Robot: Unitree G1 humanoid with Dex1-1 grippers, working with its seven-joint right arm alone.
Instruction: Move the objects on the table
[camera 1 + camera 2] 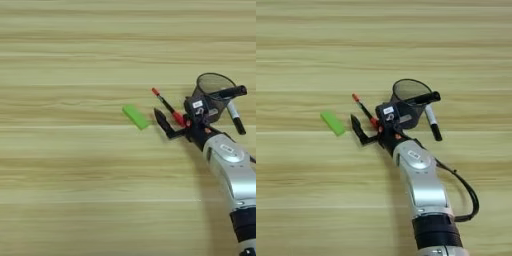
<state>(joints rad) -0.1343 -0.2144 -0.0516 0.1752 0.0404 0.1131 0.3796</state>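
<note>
The pen's red cap end is between the open fingers of the robot's right gripper and clear of the green block, so the gripper should close next until its fingers hold the pen (373, 122).
On the wooden table (75, 175) lies a flat green block (135, 116), left of my right gripper (172, 119). The gripper is open. Its left black finger (358, 129) is above the table just right of the block. The thin pen (167, 106) lies slanted, with its red cap end between the fingers, touching neither that I can see. Behind the gripper body stands the black mesh cup (212, 87), its lower part hidden. A marker (235, 117) lies to the right of the cup.
A short black bar (427, 97) sticks out over the cup's right rim; I cannot tell whether it belongs to the gripper. My silver forearm (421, 180) comes up from the bottom edge, trailing a black cable (468, 192).
</note>
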